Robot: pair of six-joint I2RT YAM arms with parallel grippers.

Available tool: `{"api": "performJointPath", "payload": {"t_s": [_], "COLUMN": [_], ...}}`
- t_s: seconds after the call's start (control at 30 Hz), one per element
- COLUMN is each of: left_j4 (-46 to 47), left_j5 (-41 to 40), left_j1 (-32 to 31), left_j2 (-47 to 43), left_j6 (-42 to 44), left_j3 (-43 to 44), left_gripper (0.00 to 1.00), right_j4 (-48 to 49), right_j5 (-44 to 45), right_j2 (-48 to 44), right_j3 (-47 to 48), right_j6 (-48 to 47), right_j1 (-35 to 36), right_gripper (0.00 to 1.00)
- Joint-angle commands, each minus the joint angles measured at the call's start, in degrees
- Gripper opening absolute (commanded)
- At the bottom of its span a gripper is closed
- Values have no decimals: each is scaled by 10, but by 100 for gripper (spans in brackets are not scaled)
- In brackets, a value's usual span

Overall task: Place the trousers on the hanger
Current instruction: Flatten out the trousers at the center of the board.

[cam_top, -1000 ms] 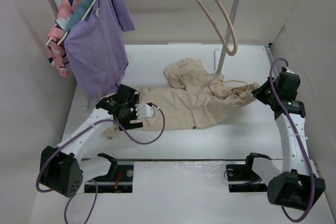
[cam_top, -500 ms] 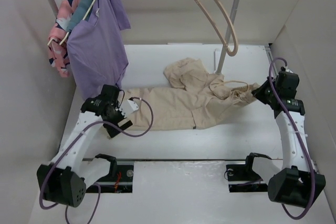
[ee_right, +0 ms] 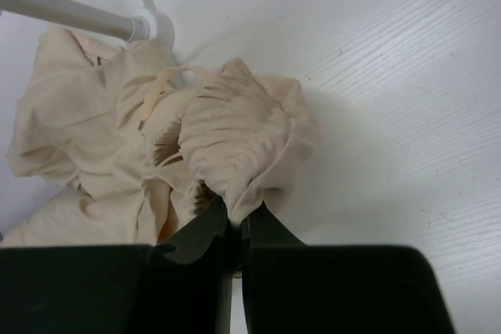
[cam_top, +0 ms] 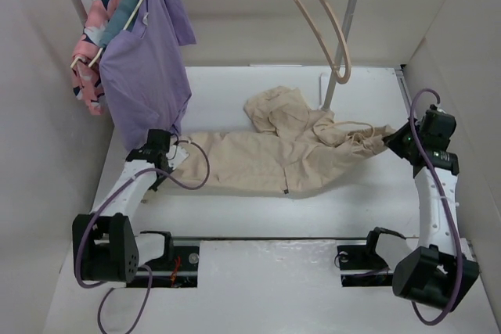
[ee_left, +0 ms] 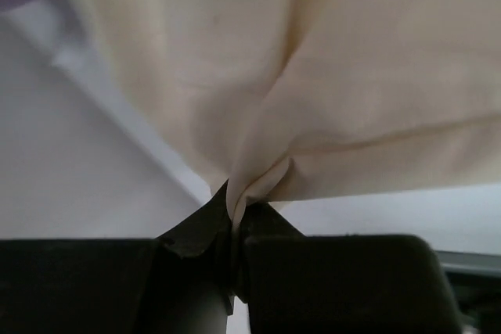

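Observation:
One leg lies bunched behind the stretched leg, so the robot's left gripper should first put the stretched leg down near the front edge and then reach for the bunched leg.
The beige trousers lie spread across the white table, one leg stretched left, the waist bunched at the right. My left gripper is shut on the leg's left end; a pinched fold of the trousers rises between its jaws in the left wrist view. My right gripper is shut on the gathered waistband of the trousers. The pale pink hanger hangs empty on the rail at the back, above the trousers.
A purple shirt and a pink patterned garment hang on wooden hangers at the back left, close above my left gripper. The rack's metal post stands behind the trousers, its foot beside the waist. White walls close in both sides.
My left arm swung left from the middle of the leg to its end and its gripper closed on the cloth. The right gripper shifted slightly right, still holding the waist.

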Motion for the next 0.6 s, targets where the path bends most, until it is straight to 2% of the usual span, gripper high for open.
{"api": "performJointPath", "payload": {"t_s": [0.0,0.07,0.1,0.17,0.2,0.27,0.37,0.43,0.53,0.57], "left_j4": [98,147,147,106,57,4,-43,-28,-52,-60], "left_j5": [-131,-162,-173,-167,-158,-136,-145,-165,-160,-160], "left_j1": [44,60,65,65,65,65,65,58,44,35], "left_j2": [-66,-94,-103,-109,-109,-109,-135,-172,-223,-264], "left_j6": [96,191,212,230,230,253,309,332,390,408], "left_j3": [0,9,19,52,81,90,47,-16,-76,-86], "left_gripper": [0,0,0,0,0,0,0,0,0,0], "right_j4": [43,43,43,30,22,6,6,6,6,1], "right_j5": [-11,-5,0,26,36,55,79,96,102,108], "right_j2": [-30,-46,-52,-64,-75,-93,-149,-186,-199,-199], "right_j3": [-10,-18,-23,-23,-23,-32,-80,-107,-113,-113], "right_j6": [27,40,52,60,71,91,134,161,169,169], "right_j1": [-22,-22,-22,-27,-27,-27,-27,-27,-27,-27], "right_gripper": [0,0,0,0,0,0,0,0,0,0]}}
